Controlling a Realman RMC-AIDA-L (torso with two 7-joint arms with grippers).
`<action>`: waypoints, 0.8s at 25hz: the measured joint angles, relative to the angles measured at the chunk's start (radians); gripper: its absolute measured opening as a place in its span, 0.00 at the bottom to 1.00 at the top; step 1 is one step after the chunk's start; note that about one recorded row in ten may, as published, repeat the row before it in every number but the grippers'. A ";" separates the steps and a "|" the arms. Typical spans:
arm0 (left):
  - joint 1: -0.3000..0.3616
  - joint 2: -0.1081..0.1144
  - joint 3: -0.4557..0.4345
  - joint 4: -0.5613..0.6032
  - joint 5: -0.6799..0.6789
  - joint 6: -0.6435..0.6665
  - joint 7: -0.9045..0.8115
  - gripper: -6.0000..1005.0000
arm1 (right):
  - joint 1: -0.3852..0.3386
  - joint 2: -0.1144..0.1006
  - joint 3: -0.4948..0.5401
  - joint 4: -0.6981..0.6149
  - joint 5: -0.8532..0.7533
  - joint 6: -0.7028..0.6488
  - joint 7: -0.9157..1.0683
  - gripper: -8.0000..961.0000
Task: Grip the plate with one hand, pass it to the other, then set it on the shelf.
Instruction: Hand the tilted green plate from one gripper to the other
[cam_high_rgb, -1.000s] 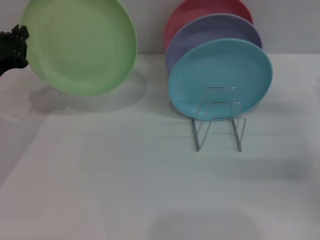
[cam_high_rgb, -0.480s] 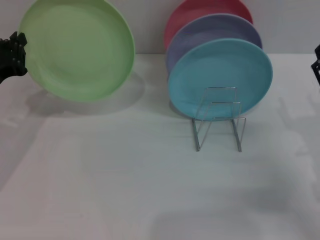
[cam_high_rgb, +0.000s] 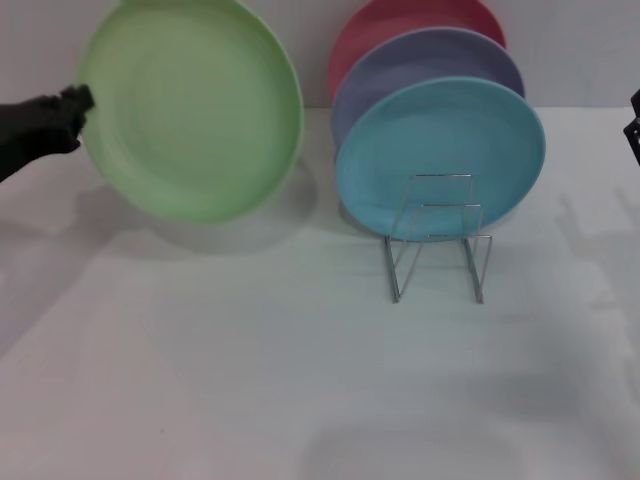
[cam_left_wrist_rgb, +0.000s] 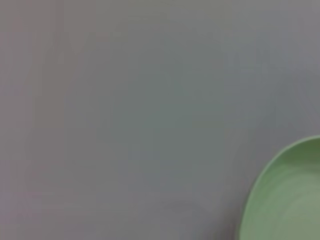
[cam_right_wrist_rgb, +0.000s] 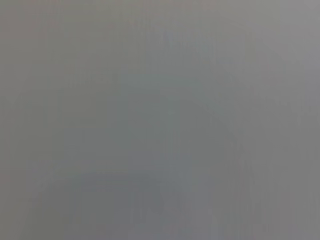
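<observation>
My left gripper needs to pull back and lower the light-green plate for the handover, because the light-green plate's free rim (cam_high_rgb: 299, 112) hangs close to the turquoise plate, far from my right gripper.
The light-green plate (cam_high_rgb: 195, 110) hangs tilted above the table's back left, its face turned toward me. My left gripper (cam_high_rgb: 78, 100) is shut on the plate's left rim, with the black arm reaching in from the left edge. An arc of the plate (cam_left_wrist_rgb: 285, 200) fills a corner of the left wrist view. The shelf (cam_high_rgb: 438, 240), a small silver wire rack, stands right of centre, and its front loops hold nothing. Only a dark sliver of my right gripper (cam_high_rgb: 634, 125) shows at the right edge, far from the plate.
Three plates stand upright in the back of the rack: a turquoise plate (cam_high_rgb: 440, 150) in front, a lavender plate (cam_high_rgb: 430, 60) behind it, and a pink plate (cam_high_rgb: 410, 20) at the rear. The white table (cam_high_rgb: 250, 380) spreads out in front. The right wrist view shows only grey.
The left gripper has carried the green plate to the right, toward the rack. The right gripper's edge came into view half a second ago and has stayed there.
</observation>
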 joint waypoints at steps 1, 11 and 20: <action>-0.004 0.006 -0.002 -0.009 0.042 -0.014 -0.062 0.05 | 0.006 -0.001 0.002 -0.005 0.000 0.004 0.000 0.77; -0.021 0.017 -0.058 -0.237 0.574 -0.177 -0.627 0.05 | 0.083 -0.005 0.047 -0.127 0.002 0.043 0.102 0.77; -0.062 -0.063 -0.100 -0.444 1.094 -0.186 -0.873 0.05 | 0.139 -0.011 0.056 -0.249 0.002 0.079 0.202 0.77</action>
